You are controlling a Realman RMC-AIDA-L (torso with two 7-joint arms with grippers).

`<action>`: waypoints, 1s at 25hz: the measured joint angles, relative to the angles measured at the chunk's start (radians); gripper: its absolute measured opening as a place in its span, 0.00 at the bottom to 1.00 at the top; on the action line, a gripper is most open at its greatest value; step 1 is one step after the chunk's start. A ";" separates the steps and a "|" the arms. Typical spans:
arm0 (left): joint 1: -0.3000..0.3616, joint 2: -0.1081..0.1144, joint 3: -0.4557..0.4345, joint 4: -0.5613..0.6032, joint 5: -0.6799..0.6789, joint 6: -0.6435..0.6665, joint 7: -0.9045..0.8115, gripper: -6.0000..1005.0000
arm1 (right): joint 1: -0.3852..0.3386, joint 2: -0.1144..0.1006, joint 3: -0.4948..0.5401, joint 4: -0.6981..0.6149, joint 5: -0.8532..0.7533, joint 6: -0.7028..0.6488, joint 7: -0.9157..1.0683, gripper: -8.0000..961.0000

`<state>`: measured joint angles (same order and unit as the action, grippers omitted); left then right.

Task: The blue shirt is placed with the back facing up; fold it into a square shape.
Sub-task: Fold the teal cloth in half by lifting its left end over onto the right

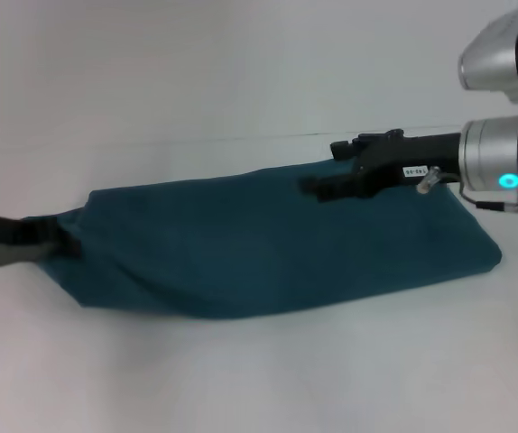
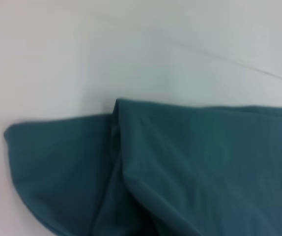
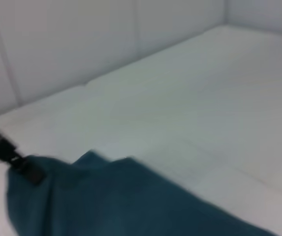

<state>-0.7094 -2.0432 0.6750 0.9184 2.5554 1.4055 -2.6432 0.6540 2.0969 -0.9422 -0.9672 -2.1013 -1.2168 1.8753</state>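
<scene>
The blue shirt (image 1: 259, 244) has limp creases (image 1: 97, 257) trailing from my left gripper, so it should sag halfway along and its other end should stay flat when I carry the bunched tip over.
The blue shirt (image 1: 268, 244) lies as a long teal band across the white table, plain side up, with a rounded fold along its near edge. At the band's left end my left gripper (image 1: 59, 242) is shut on the bunched tip of the fabric. My right gripper (image 1: 318, 188) reaches in from the right and is open above the shirt's far edge, a little right of the middle. The left wrist view shows the shirt (image 2: 190, 167) draped in folds, with a loose flap to one side. In the right wrist view the shirt (image 3: 121, 201) fills the foreground and the left gripper (image 3: 25, 167) pinches its far end.
The white table (image 1: 259, 379) runs all around the shirt, with a faint seam line (image 1: 241, 137) across it behind the cloth. Pale wall panels (image 3: 82, 44) stand beyond the table. Nothing else lies on the surface.
</scene>
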 joint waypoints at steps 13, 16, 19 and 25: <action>-0.075 0.059 -0.123 -0.013 -0.040 0.099 0.045 0.07 | 0.046 0.004 0.001 0.571 0.571 0.363 -0.775 0.64; -0.096 0.070 -0.140 -0.015 -0.063 0.118 0.042 0.07 | 0.079 0.007 0.001 0.623 0.603 0.427 -0.830 0.50; -0.115 0.082 -0.152 -0.016 -0.083 0.134 0.034 0.07 | 0.109 0.008 0.000 0.657 0.618 0.478 -0.870 0.37; -0.159 0.099 -0.165 -0.031 -0.116 0.145 0.022 0.07 | 0.155 0.011 0.001 0.703 0.654 0.508 -0.969 0.13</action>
<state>-0.8682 -1.9446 0.5101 0.8876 2.4394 1.5510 -2.6208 0.8093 2.1081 -0.9408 -0.2646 -1.4471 -0.7084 0.9063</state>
